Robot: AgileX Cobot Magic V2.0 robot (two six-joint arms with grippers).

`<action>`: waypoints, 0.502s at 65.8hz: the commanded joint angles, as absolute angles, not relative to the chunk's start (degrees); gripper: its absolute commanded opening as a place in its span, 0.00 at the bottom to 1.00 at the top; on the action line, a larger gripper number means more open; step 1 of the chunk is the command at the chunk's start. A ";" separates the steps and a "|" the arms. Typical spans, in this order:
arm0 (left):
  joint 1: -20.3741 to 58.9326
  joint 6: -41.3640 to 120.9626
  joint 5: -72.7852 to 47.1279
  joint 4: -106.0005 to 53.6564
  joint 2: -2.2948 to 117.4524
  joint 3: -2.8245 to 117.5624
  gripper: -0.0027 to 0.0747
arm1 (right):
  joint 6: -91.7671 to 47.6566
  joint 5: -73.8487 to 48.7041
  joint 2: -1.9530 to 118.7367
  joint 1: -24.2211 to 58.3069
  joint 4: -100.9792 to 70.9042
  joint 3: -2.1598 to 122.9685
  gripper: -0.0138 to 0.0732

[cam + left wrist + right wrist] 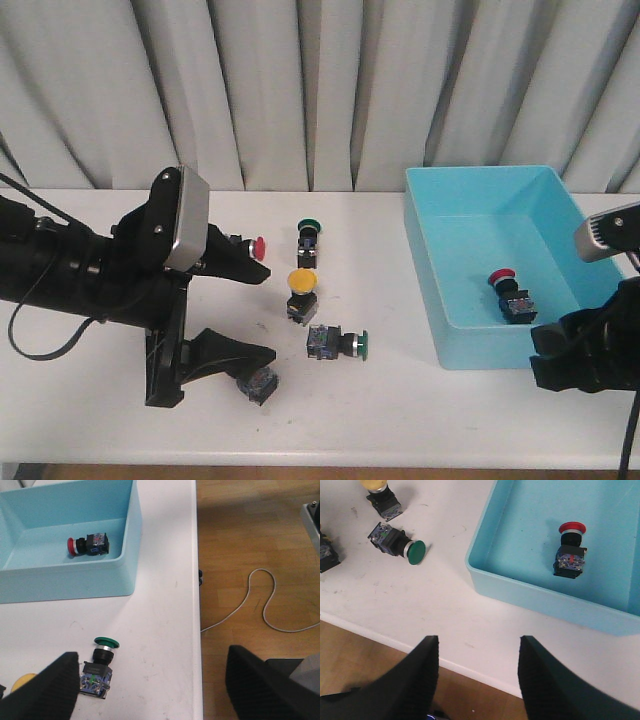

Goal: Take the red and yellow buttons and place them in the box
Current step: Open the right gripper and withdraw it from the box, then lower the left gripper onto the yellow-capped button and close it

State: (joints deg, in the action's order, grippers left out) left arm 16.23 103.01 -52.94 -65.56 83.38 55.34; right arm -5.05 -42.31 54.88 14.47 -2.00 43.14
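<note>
Next, I take hold of the yellow button (pixel 302 290) with my left gripper and bring it toward my right gripper, because it stands near my left gripper, away from the box (pixel 500 262).
The light-blue box (pixel 428 270) stands on the right of the table, and one red button (pixel 500 278) lies inside it (pixel 572 528) (pixel 72 546). A second red button (pixel 258 246) sits on the table, just beyond the upper finger of my left gripper (pixel 268 312). The yellow button (pixel 301 279) stands mid-table, and only its cap's edge (pixel 22 682) shows in the left wrist view. My left gripper (pixel 155 690) is open and holds nothing. My right gripper (pixel 479 680) hangs open and empty over the table's front edge, in front of the box (pixel 540 600).
Two green-capped buttons are on the table: one on its side (pixel 308 226) behind the yellow one, the other on its side (pixel 345 344) (pixel 100 662) (pixel 400 544) in front of it. Another switch body (pixel 258 383) lies under my left gripper's lower finger, its cap hidden. A cable (pixel 260 600) lies on the floor.
</note>
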 commanded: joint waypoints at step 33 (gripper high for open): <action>16.79 82.11 -31.29 -69.34 84.83 57.34 0.73 | -5.76 -39.08 54.06 14.58 -1.56 44.56 0.57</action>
State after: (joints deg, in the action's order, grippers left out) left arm 16.23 85.22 -32.42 -66.49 85.26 55.34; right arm -5.17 -42.25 54.88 14.47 -2.00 43.14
